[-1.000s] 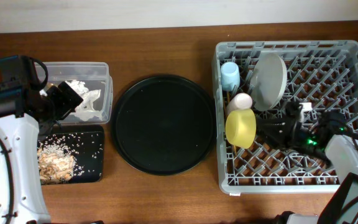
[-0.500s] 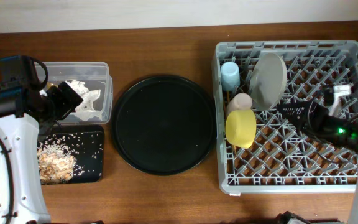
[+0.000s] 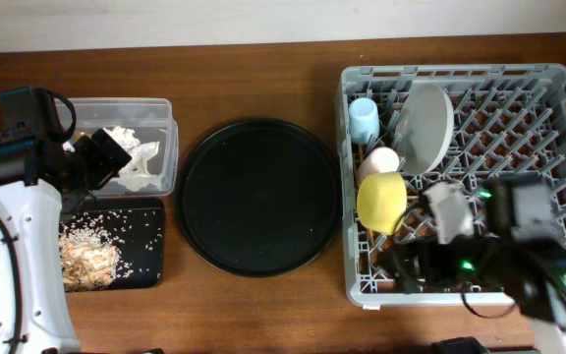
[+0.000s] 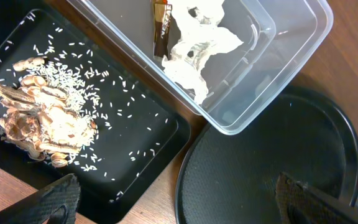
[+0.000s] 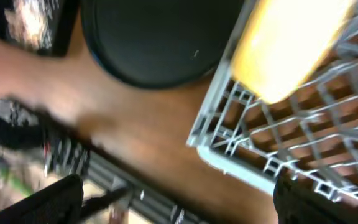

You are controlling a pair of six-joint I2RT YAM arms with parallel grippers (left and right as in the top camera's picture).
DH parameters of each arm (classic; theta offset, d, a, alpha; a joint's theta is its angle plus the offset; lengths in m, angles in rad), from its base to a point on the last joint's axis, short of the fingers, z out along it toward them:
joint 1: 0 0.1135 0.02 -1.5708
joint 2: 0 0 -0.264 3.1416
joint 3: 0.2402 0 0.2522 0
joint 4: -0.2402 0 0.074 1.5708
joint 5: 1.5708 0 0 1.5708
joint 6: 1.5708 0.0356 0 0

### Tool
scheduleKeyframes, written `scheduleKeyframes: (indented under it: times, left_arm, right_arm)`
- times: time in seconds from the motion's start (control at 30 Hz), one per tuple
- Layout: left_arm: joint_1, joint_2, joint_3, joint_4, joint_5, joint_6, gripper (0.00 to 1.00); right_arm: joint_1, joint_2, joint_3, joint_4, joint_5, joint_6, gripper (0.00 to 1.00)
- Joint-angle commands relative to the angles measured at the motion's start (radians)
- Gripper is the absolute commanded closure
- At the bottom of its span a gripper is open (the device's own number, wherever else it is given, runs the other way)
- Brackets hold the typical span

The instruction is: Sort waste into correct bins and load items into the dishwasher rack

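Note:
I should move my right gripper back down and shift the yellow bowl inward (image 3: pixel 381 203) toward the rack's pegs, because the bowl crowds the rack's side (image 3: pixel 352 208).
The grey dishwasher rack (image 3: pixel 558 118) holds the light-blue cup (image 3: pixel 364 118), the pink cup (image 3: pixel 379 158), the yellow bowl (image 3: pixel 381 201) and the grey plate (image 3: pixel 426 126) on edge. The chopsticks are not in view. The clear tub (image 3: pixel 165 110) holds white tissue (image 4: pixel 197 43) and the brown wrapper (image 4: pixel 160 28). The flat black tray (image 3: pixel 145 246) holds food scraps (image 4: pixel 39 130) and rice. My left gripper (image 4: pixel 179 205) is open and empty, hovering by the tub's near corner. My right gripper (image 5: pixel 179 199) is open and empty over the rack's front left corner (image 5: pixel 229 134), blurred.
A round black tray (image 3: pixel 258 197) lies between the bins and the rack and shows in both wrist views (image 4: pixel 272 168). The table's front edge runs close below the rack in the right wrist view.
My right arm has swung from the yellow bowl to the rack's front left corner. The pink cup and yellow bowl have not moved. The left arm has not moved.

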Motion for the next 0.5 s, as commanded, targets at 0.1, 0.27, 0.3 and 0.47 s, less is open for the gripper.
scheduleKeyframes:
  times: [0.1, 0.27, 0.3, 0.47]
  left_arm:
    - [0.002, -0.017, 0.006, -0.001, 0.000, 0.002, 0.01]
    - [0.002, -0.017, 0.006, -0.001, 0.000, 0.002, 0.01]
    - [0.002, -0.017, 0.006, -0.001, 0.000, 0.002, 0.01]
    - [0.002, -0.017, 0.006, -0.001, 0.000, 0.002, 0.01]
  right_arm:
    - [0.219, 0.195, -0.010, 0.065, 0.092, 0.095, 0.02]
    - [0.311, 0.322, -0.050, 0.144, 0.286, 0.245, 0.02]
    - [0.314, 0.344, -0.061, 0.167, 0.286, 0.253, 0.02]
    - [0.312, 0.430, -0.068, 0.203, 0.356, 0.267, 0.02]
